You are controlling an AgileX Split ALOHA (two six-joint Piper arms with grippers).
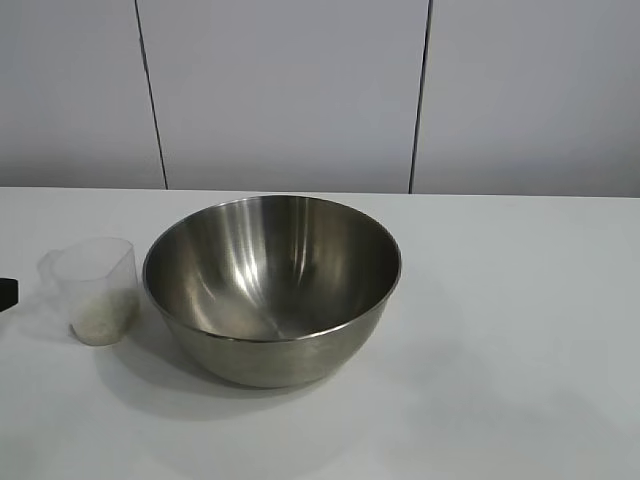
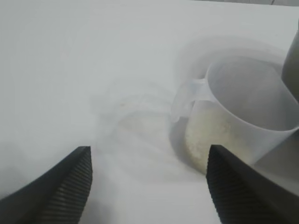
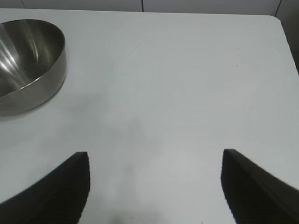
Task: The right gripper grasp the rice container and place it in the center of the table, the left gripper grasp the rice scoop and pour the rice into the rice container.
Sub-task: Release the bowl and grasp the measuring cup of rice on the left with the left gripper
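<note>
Rice [image 1: 103, 319] takes up only the rice scoop's lower part [image 1: 108, 308], so the rice will form a low heap in the rice container when the robot pours.
The rice container [image 1: 272, 285], a wide shiny steel bowl, stands upright in the middle of the white table [image 1: 520, 330], its inside bare metal. Just left of it stands the rice scoop [image 1: 97, 290], a clear plastic cup holding rice [image 1: 98, 322] in its lower part. My left gripper [image 2: 148, 149] is open, low over the table, with the rice scoop [image 2: 243, 116] a little ahead and to one side, its tab handle pointing left. My right gripper [image 3: 155, 154] is open over bare table, well away from the rice container [image 3: 28, 60].
A white panelled wall [image 1: 290, 90] stands behind the table. Only a dark tip of the left gripper [image 1: 5, 293] shows at the exterior view's left edge. The table's rounded corner [image 3: 280, 28] lies ahead of the right gripper.
</note>
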